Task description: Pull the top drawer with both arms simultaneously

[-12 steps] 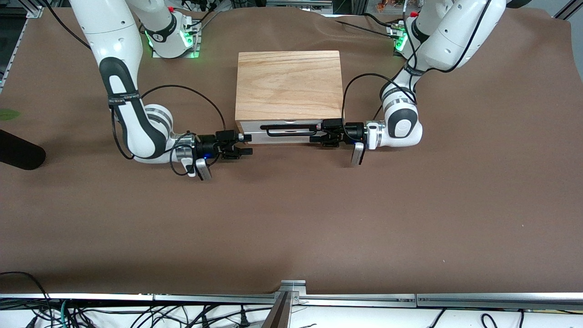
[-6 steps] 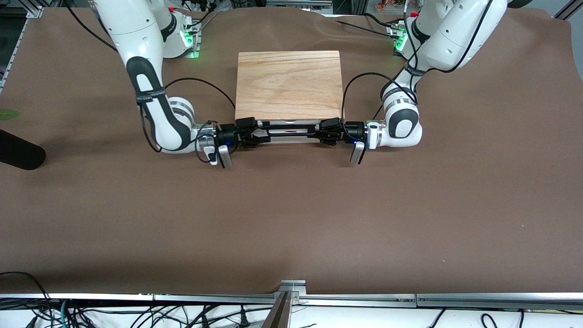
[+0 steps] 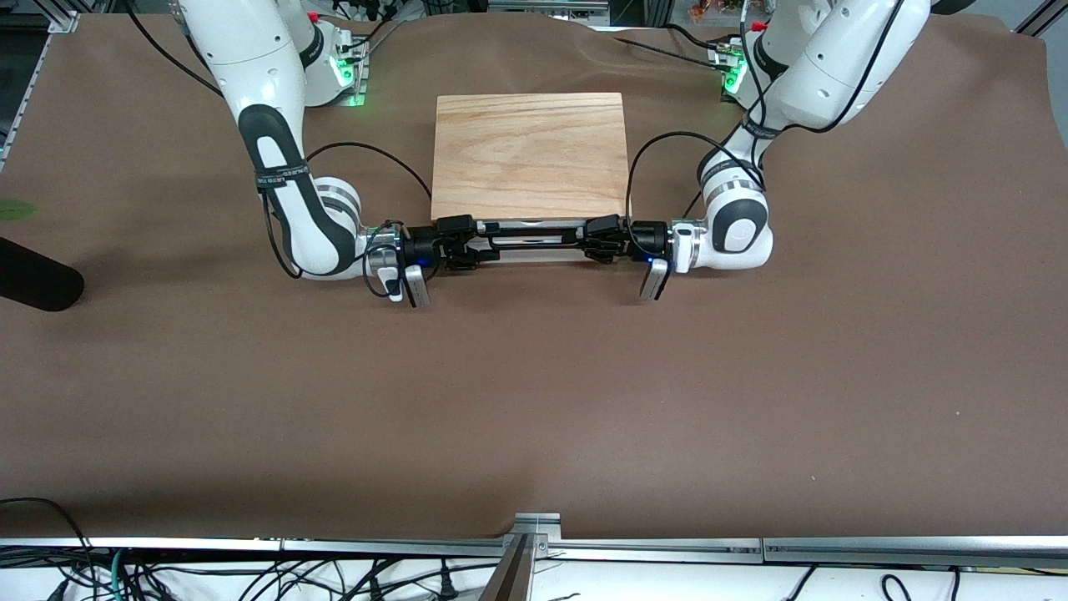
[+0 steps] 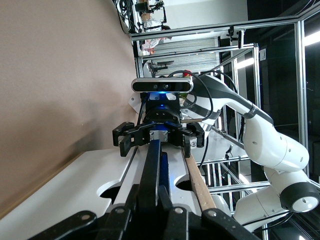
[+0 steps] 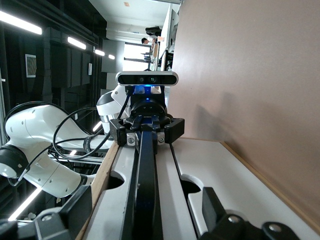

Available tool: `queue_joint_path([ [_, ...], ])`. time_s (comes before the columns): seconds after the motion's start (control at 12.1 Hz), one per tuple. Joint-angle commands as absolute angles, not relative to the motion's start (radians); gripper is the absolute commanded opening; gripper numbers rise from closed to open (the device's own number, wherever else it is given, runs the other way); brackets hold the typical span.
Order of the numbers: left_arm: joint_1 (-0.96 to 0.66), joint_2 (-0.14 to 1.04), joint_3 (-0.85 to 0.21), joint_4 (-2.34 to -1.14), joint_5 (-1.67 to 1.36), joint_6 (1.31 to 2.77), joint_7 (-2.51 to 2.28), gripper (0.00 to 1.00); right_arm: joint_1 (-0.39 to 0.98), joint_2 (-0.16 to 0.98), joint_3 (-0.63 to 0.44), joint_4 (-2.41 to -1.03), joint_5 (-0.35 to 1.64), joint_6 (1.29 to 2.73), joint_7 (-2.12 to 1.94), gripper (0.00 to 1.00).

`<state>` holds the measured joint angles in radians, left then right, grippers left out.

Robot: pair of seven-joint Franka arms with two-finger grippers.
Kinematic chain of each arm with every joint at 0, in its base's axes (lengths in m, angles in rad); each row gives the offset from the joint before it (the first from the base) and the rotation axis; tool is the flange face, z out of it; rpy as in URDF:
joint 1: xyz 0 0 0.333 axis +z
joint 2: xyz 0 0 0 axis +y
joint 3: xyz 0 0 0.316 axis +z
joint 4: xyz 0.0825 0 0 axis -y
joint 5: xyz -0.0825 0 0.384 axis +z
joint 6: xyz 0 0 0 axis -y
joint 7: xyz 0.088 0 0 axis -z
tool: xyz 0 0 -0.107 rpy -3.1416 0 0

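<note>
I need to close my right gripper before both grippers pull. My left gripper pinches one end of the handle, but my right gripper is open around the handle's other end [image 5: 143, 200].
The top drawer [image 3: 534, 229] shows its white front under the light oak cabinet top, and none of its interior shows. Its black wire handle [image 3: 534, 242] runs across the front. My left gripper [image 3: 599, 239] is shut on the handle's end toward the left arm. In the left wrist view [image 4: 150, 212] the fingers pinch the bar [image 4: 152, 160]. My right gripper [image 3: 465, 248] is at the handle's other end. In the right wrist view [image 5: 147, 212] it is open, with its fingers [image 5: 82, 205] wide on either side of the bar [image 5: 145, 170]. The drawer front also shows there [image 5: 167, 175].
The cabinet's oak top [image 3: 530, 154] stands mid-table on the brown cover. The lower white front panel [image 4: 65, 195] lies beneath the top drawer. A dark object [image 3: 33, 284] lies at the table edge at the right arm's end. Brown cover lies open nearer the front camera.
The left arm swung in toward the cabinet, and its gripper went from beside the cabinet's corner to the handle's end. The left gripper stayed at the handle and shifted slightly toward the cabinet.
</note>
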<state>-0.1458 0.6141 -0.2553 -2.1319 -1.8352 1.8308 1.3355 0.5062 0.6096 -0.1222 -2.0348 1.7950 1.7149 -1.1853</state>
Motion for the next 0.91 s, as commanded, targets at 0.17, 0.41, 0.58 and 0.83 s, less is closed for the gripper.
queue_joint_path([
  [0.17,-0.147,0.598,-0.268,-2.174,-1.835,1.822,1.356,0.00,0.508,0.646,-0.126,-1.990,1.816,1.715,-1.201,0.89],
  [0.41,-0.147,0.598,-0.268,-2.174,-1.835,1.822,1.361,0.00,0.505,0.646,-0.127,-1.980,1.815,1.713,-1.197,0.84],
  [0.58,-0.147,0.598,-0.268,-2.172,-1.835,1.822,1.365,0.00,0.502,0.646,-0.129,-1.982,1.810,1.710,-1.197,0.83],
  [0.83,-0.146,0.600,-0.268,-2.172,-1.835,1.822,1.362,0.00,0.505,0.646,-0.129,-1.990,1.810,1.713,-1.198,0.74],
])
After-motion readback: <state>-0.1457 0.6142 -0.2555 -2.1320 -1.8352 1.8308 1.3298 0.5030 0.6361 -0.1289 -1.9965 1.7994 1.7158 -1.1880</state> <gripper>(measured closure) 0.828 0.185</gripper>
